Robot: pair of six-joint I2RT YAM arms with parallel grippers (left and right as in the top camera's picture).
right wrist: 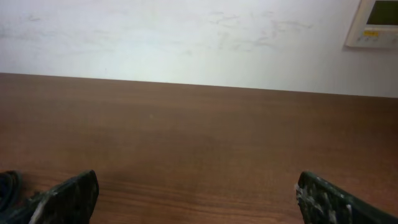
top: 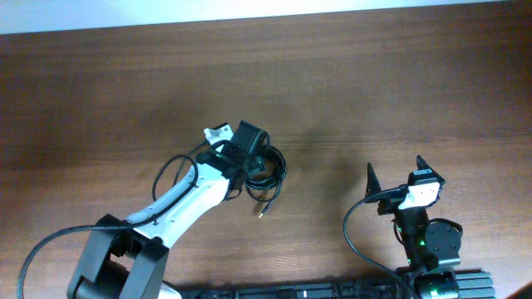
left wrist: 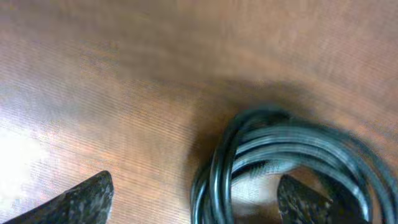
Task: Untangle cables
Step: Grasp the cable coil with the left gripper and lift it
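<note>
I should take the coil [left wrist: 217,180] by its side with my left gripper and turn its loose end toward my right gripper, because the coil's loose end [top: 263,213] points back toward my own edge of the table.
The cables [top: 274,176] lie as one small black coil on the brown table, with a loose end and plug [top: 261,213] trailing toward the front. My left gripper [top: 254,159] hangs over the coil's left side. In the left wrist view the cables [left wrist: 280,140] fill the lower right. The left gripper [left wrist: 196,200] is open wide: one finger [left wrist: 87,198] stands outside the coil, the other [left wrist: 300,198] inside its loop, so a bundle of strands runs between them with a gap to the outer finger. My right gripper [top: 396,166] is open and empty at the right, apart from the coil.
The thicker black wires of the arms [top: 349,226] loop beside the left arm [top: 170,170] and the right arm. In the right wrist view the right gripper [right wrist: 198,198] faces bare table [right wrist: 199,124], a white wall and a wall panel [right wrist: 376,23].
</note>
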